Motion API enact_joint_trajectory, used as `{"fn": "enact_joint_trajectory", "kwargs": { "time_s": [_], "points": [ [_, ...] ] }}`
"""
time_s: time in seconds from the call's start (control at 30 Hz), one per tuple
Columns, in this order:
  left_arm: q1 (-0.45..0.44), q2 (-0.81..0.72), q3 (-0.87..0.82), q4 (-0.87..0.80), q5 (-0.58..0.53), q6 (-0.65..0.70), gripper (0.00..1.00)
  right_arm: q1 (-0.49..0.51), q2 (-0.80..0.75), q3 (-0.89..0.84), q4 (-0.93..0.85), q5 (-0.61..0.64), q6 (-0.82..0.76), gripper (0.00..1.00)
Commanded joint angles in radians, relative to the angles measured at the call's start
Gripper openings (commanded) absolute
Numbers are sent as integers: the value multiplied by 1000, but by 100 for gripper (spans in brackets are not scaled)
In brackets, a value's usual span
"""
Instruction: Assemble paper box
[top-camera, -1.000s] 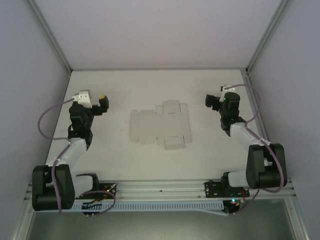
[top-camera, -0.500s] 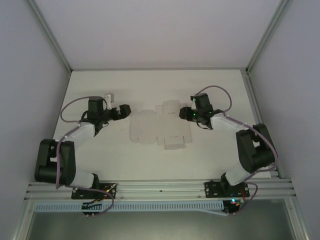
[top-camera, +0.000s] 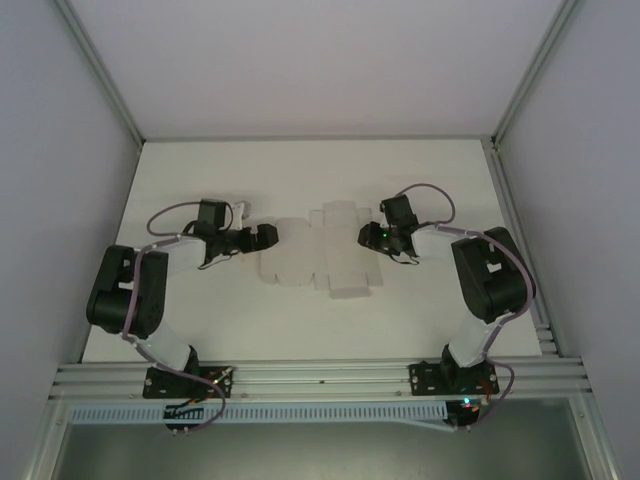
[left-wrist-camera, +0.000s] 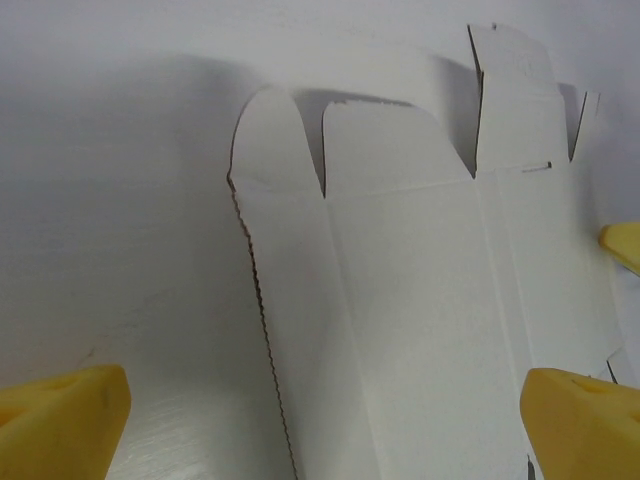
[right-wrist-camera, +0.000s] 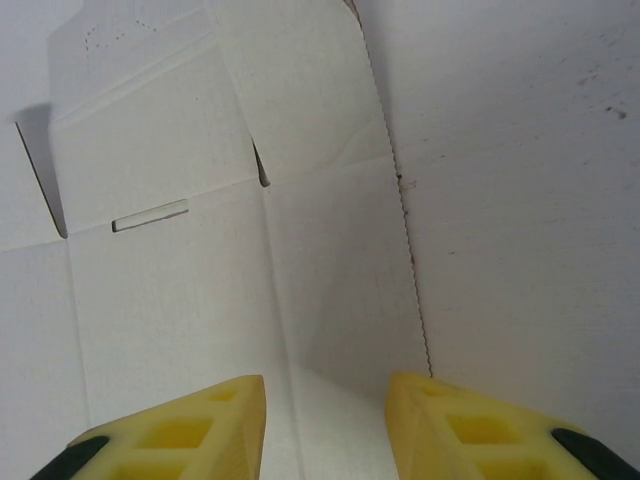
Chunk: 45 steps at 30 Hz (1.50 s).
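Next, my right gripper pinches the serrated edge and turns the paper box crosswise, because the paper box's slotted panel runs from far to near between my grippers.
The paper box lies flat on the table as a white die-cut sheet with flaps and creases. My left gripper hovers low at its left edge, and in the left wrist view the sheet spreads between wide-apart yellow fingertips, open, with the serrated left edge below. My right gripper sits at the sheet's right edge. In the right wrist view its yellow fingertips stand open over the right end panel, beside the serrated edge.
The white table is bounded by aluminium frame posts and grey walls on both sides. The arm bases stand on the rail at the near edge. The right gripper's yellow pad shows at the far right of the left wrist view.
Both arms have swung inward and down from the outer sides of the table, bringing the grippers to the sheet's left and right edges. The sheet has stayed where it was.
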Motion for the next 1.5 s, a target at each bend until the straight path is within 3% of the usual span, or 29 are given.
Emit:
{"fn": "enact_joint_trajectory", "kwargs": {
  "time_s": [0.0,0.13,0.3,0.4,0.47,0.67,0.77,0.93,1.03,1.17,1.3,1.47],
  "points": [
    [-10,31,14,25,97,11,100,-7,60,-55,-50,38,35,38],
    [-17,50,-12,140,203,-44,94,-7,58,-74,-28,26,46,37],
    [-41,84,-1,178,238,-64,86,-7,51,-90,-9,23,59,37],
    [-49,105,-1,207,257,-84,76,-7,50,-100,13,8,67,37],
    [-48,108,-7,237,267,-99,61,-8,46,-112,35,0,69,37],
    [-50,63,-1,255,288,-82,2,-20,-34,-122,68,-27,52,44],
    [-50,0,1,272,298,-68,0,-25,-134,-123,34,-24,38,50],
    [-50,-123,0,352,360,-83,0,-30,-363,-176,12,38,8,70],
    [-50,-185,-1,427,418,-135,0,-56,-473,-213,-15,82,4,73],
    [-50,-259,6,500,504,-188,0,-142,-587,-275,66,-65,-10,82],
    [-50,-346,6,523,535,-206,0,-229,-674,-346,230,-272,-3,82],
    [-50,-424,20,484,532,-192,0,-242,-749,-363,337,-469,1,76]
  ]
}}
